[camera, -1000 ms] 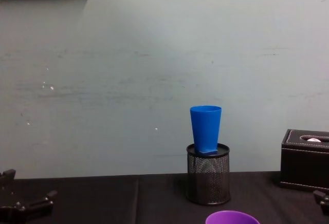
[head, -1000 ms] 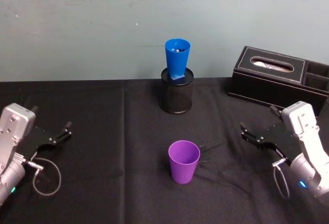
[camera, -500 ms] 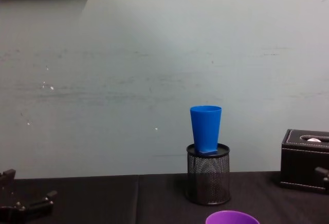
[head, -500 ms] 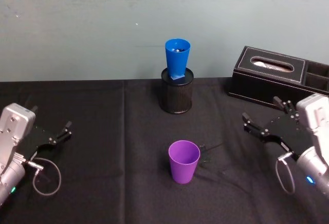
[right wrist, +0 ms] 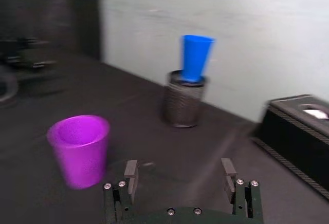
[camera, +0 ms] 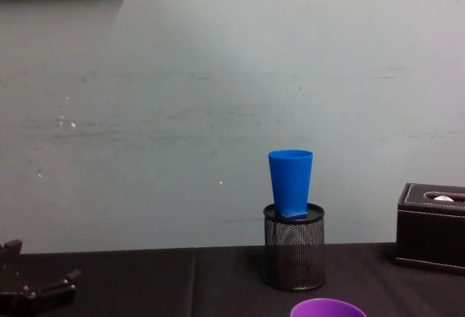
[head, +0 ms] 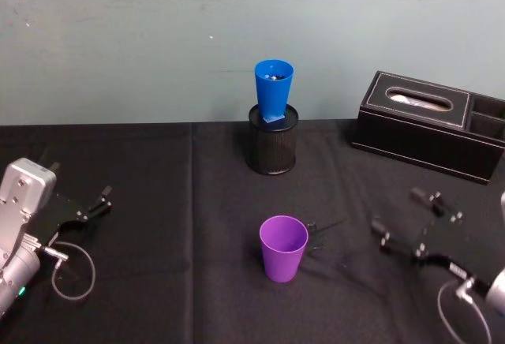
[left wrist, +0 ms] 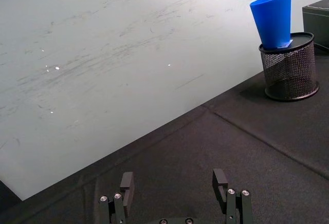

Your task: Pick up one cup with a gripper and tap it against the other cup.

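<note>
I am expecting the blue cup [camera: 290, 181] to stay put when I tap it, because a blue strip [camera: 295, 217] runs from the blue cup's foot onto the pen holder.
The purple cup [head: 283, 248] [right wrist: 79, 149] stands upright on the black cloth near the table's middle; it also appears as a rim [camera: 328, 307]. The blue cup [head: 273, 87] sits upright on a black mesh pen holder [head: 272, 151] at the back, also visible as the blue cup [left wrist: 272, 18], [right wrist: 197, 57], [camera: 290, 182]. My right gripper [head: 397, 211] is open and empty, to the right of the purple cup and apart from it, its fingers [right wrist: 131, 172] spread wide. My left gripper [head: 95, 204] rests open at the far left.
A black tissue box [head: 426, 123] stands at the back right, to the right of the pen holder [camera: 293, 255]. A grey cable loops on the cloth by my left arm [head: 71, 273]. A pale wall closes off the back of the table.
My right gripper has risen slightly and come nearer to me, its fingers now pointing left toward the purple cup. The cups and my left gripper have not moved.
</note>
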Robot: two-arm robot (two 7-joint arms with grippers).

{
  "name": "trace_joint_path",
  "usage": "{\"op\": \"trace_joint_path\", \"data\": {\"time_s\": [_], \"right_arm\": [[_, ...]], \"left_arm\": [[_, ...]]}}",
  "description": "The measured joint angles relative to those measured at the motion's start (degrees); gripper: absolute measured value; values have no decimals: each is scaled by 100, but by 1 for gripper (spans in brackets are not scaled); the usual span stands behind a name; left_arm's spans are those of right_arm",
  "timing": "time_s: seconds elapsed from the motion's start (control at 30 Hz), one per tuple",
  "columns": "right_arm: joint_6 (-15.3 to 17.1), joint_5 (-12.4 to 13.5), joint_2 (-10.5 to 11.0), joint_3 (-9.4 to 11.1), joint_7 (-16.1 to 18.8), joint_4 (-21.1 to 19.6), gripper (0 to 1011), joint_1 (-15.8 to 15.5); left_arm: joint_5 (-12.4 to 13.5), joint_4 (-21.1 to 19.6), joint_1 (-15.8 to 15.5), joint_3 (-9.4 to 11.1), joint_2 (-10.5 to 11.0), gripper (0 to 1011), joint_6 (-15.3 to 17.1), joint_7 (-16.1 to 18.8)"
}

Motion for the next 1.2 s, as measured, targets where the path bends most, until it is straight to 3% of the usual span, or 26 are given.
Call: {"op": "trace_joint_path", "data": {"time_s": [0.2, 0.3, 0.33, 0.4, 0.6, 1.2], "right_arm": [[-231, 207, 107, -171, 991, 25, 1003, -103], [-234, 234, 66, -229, 1157, 49, 1003, -93], [197, 295, -247, -354, 1431, 153, 1003, 132], [227, 286, -272, -361, 1432, 166, 1003, 157], [493, -171, -629, -643, 1409, 475, 1003, 583], [605, -442, -991, -654, 1520, 695, 1003, 805]], "left_arm": [[0, 0, 0, 0, 0, 1000, 0, 0], [0, 0, 0, 0, 0, 1000, 0, 0], [0, 0, 0, 0, 0, 1000, 0, 0], [0, 0, 0, 0, 0, 1000, 0, 0], [0, 0, 0, 0, 0, 1000, 0, 0], [0, 0, 0, 0, 0, 1000, 0, 0]]}}
